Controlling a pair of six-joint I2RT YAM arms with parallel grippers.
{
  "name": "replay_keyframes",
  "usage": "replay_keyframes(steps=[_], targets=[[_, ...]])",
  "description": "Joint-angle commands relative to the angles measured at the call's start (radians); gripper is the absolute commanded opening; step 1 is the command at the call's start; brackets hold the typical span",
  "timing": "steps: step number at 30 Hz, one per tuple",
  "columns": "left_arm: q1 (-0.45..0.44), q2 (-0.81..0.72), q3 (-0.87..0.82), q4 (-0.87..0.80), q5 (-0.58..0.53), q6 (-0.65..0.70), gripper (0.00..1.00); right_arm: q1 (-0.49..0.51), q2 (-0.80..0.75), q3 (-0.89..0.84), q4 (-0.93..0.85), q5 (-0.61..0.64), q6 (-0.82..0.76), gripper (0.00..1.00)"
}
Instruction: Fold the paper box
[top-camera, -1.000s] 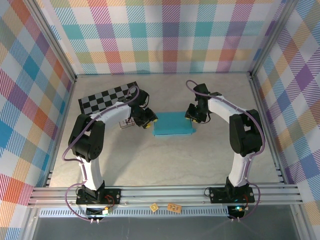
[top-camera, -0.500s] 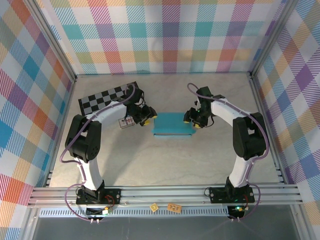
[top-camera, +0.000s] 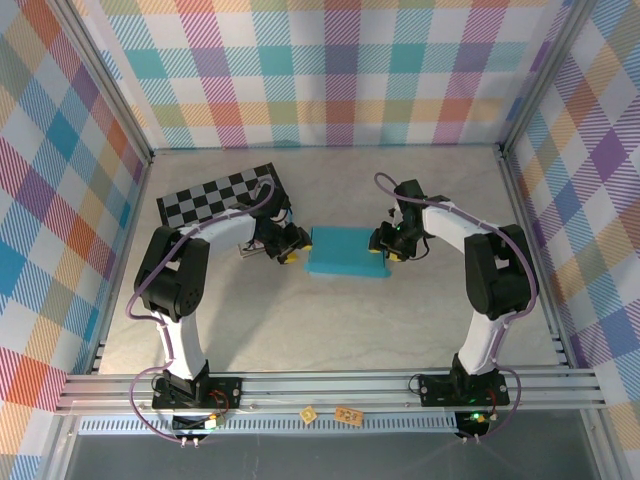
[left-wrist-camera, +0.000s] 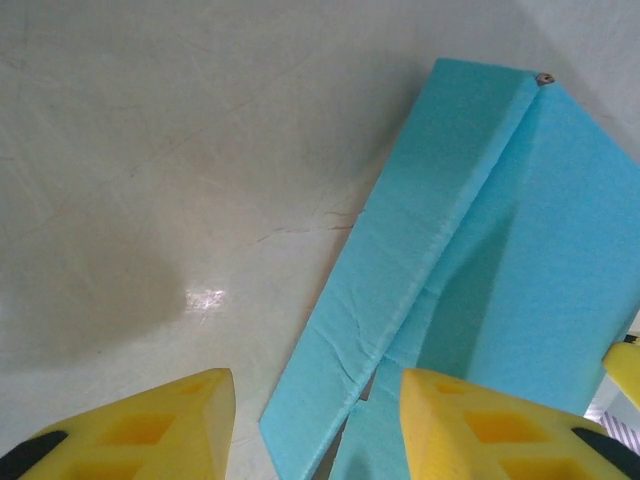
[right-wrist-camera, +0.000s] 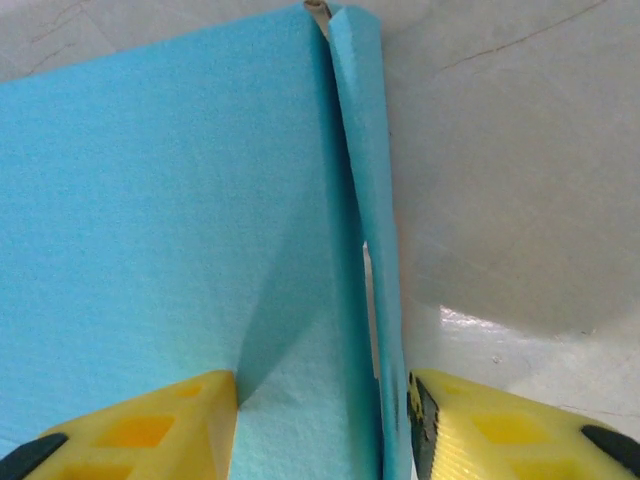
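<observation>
My left gripper should close over the box's seam (left-wrist-camera: 412, 318) and press it shut, because the box's side stands open from the blue side (left-wrist-camera: 368, 386) beside my open left gripper.
The turquoise paper box (top-camera: 345, 250) lies as a shallow rectangle in the middle of the table. My left gripper (top-camera: 291, 244) is at its left end and stands open. In the left wrist view the box's left side wall (left-wrist-camera: 400, 270) runs up between the yellow fingers (left-wrist-camera: 150, 430), which straddle it (left-wrist-camera: 318, 430) without pinching it. My right gripper (top-camera: 388, 243) is at the box's right end, also open. In the right wrist view (right-wrist-camera: 322, 430) one finger lies over the blue face (right-wrist-camera: 170, 200) and the other finger (right-wrist-camera: 500, 430) sits right against the thin upright side wall (right-wrist-camera: 375, 200).
A black-and-white checkered board (top-camera: 215, 195) lies at the back left, near the left arm. A small patterned card (top-camera: 248, 248) sits just left of the left gripper. Plaid walls enclose the table; two small tags (top-camera: 330, 412) lie on the front rail.
The right gripper has slid toward the near side along the box's right edge. The left gripper went back a little, then came forward again. The box has turned slightly.
</observation>
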Motion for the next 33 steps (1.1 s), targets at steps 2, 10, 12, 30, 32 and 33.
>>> replay_keyframes(steps=[2, 10, 12, 30, 32, 33], targets=[[-0.007, 0.010, -0.028, 0.037, 0.020, 0.017, 0.46, -0.008, 0.042, -0.024, -0.026, 0.024, -0.019, 0.45], [-0.005, -0.100, -0.040, 0.027, -0.067, -0.025, 0.51, -0.010, 0.046, -0.026, -0.034, 0.038, -0.029, 0.43], [-0.004, -0.103, -0.044, 0.065, -0.036, -0.043, 0.51, -0.009, 0.048, -0.022, -0.037, 0.038, -0.030, 0.42], [-0.042, 0.014, -0.061, 0.095, 0.041, -0.014, 0.34, -0.012, 0.061, -0.011, -0.046, 0.012, -0.031, 0.42], [-0.044, 0.012, -0.075, 0.103, 0.043, -0.017, 0.29, -0.015, 0.063, -0.011, -0.046, 0.004, -0.034, 0.42], [-0.044, 0.014, -0.081, 0.105, 0.046, -0.015, 0.29, -0.018, 0.066, -0.010, -0.046, -0.005, -0.034, 0.42]])
